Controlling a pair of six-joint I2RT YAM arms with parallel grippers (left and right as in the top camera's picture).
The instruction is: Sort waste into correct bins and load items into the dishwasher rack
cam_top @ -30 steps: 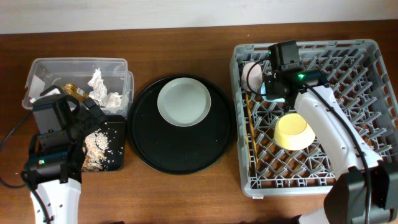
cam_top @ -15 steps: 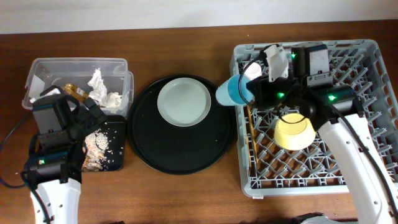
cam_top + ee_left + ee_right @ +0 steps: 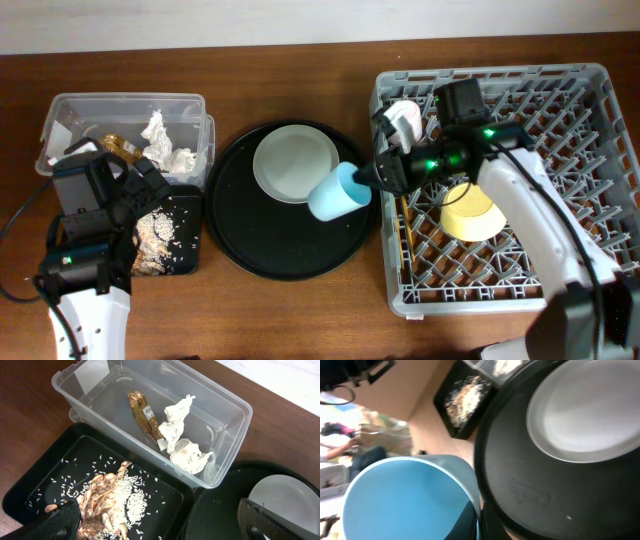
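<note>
I should carry on lowering the cup with my right gripper until it stands on the open part of the round black tray (image 3: 312, 231), because the light-blue cup's base (image 3: 322, 207) faces that spot.
My right gripper (image 3: 372, 180) is shut on the rim of the light-blue cup (image 3: 337, 193) and holds it tilted over the right side of the round black tray, next to the pale plate (image 3: 295, 162). In the right wrist view the cup (image 3: 405, 500) fills the lower left, with the plate (image 3: 590, 415) beyond. The grey rack (image 3: 560, 290) holds the yellow bowl (image 3: 470, 212), the pink cup (image 3: 402, 116) and the chopsticks (image 3: 403, 228). My left gripper (image 3: 165, 525) is open above the shallow black tray (image 3: 40, 485) of food scraps (image 3: 107, 502).
The clear tub (image 3: 70, 108) at the far left holds white paper (image 3: 182, 435) and the brown-gold wrapper (image 3: 145, 415). The large round black tray (image 3: 270, 240) lies between the bins and the rack. Bare wooden table runs along the front and back.
My right gripper has swung left out of the rack's back-left corner with the light-blue cup, now over the round black tray. The left arm has not moved.
</note>
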